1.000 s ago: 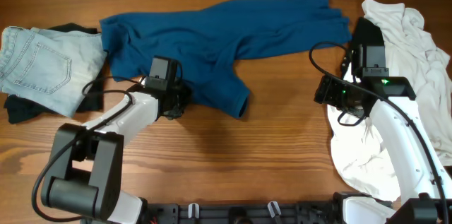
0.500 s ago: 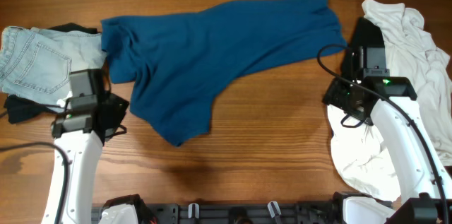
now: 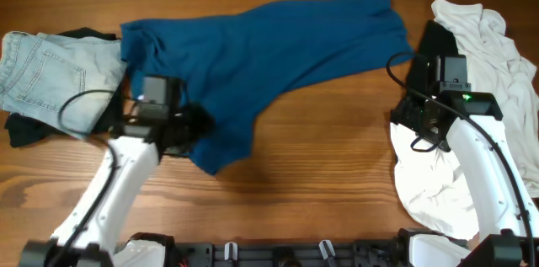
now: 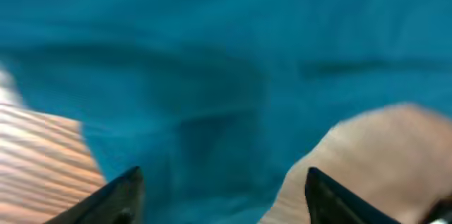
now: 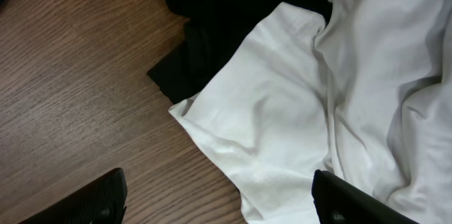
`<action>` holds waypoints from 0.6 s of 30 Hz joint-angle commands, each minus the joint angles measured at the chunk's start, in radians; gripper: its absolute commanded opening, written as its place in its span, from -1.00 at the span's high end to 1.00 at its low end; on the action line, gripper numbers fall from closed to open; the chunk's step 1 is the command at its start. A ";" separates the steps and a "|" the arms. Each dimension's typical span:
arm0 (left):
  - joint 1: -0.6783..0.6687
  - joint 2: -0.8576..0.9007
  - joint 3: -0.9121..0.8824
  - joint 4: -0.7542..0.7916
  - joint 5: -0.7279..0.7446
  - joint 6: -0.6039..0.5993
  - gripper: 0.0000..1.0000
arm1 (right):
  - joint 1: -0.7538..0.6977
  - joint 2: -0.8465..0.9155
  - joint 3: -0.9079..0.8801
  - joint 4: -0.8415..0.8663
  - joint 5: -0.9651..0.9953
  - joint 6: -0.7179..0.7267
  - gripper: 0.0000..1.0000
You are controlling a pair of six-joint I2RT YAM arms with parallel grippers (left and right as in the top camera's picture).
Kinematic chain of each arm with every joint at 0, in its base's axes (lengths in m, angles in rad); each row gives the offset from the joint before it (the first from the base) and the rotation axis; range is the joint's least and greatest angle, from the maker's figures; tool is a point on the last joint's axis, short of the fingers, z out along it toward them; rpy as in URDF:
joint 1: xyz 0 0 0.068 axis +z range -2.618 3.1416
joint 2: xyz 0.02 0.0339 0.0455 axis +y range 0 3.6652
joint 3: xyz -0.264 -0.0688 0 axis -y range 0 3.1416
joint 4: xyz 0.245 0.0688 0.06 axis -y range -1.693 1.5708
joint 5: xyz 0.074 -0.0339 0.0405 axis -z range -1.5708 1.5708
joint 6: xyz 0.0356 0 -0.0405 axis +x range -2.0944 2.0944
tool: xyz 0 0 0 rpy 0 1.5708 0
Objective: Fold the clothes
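The shirt's lower flap [image 4: 201, 164] continues beyond the left gripper's fingers, so the deep-blue shirt [image 4: 233, 75] will bunch up there and leave a loose end of the flap when the robot lifts.
The deep-blue shirt [image 3: 253, 56] lies spread across the far middle of the table, its lower flap reaching down to the left of centre. My left gripper [image 3: 192, 124] hovers over that flap. In the blurred left wrist view its jaws [image 4: 222, 196] stand wide open over blue shirt fabric [image 4: 212, 75], gripping nothing. My right gripper [image 3: 414, 117] is open at the left edge of the white garment [image 3: 497, 56]. The right wrist view shows its jaws [image 5: 222, 196] over wood and the white garment's hem [image 5: 282, 111], with a black garment [image 5: 233, 5] beyond.
Pale-blue jeans [image 3: 42, 77] lie at the far left on a black garment [image 3: 25, 132]. Another black garment [image 3: 434, 44] lies under the white one at the right. Bare wooden table [image 3: 320, 149] stretches between the two arms.
The left gripper let go of the shirt and opened, after the lower flap was dragged down and left; the arm swung left, then back over it. The right arm edged slightly right.
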 commanded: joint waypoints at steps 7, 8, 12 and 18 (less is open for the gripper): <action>-0.075 0.194 -0.009 -0.074 -0.134 -0.038 -0.64 | -0.003 0.004 -0.005 -0.002 -0.008 -0.008 -0.73; -0.075 0.194 -0.009 -0.082 -0.149 -0.047 -0.64 | -0.003 0.004 -0.005 -0.002 -0.008 -0.007 -0.74; -0.075 0.195 -0.010 -0.106 -0.197 -0.080 -0.67 | -0.003 0.004 -0.005 -0.002 -0.008 -0.008 -0.73; -0.076 0.236 -0.011 -0.053 -0.237 -0.101 -0.61 | -0.003 0.004 -0.005 -0.006 -0.012 -0.009 -0.75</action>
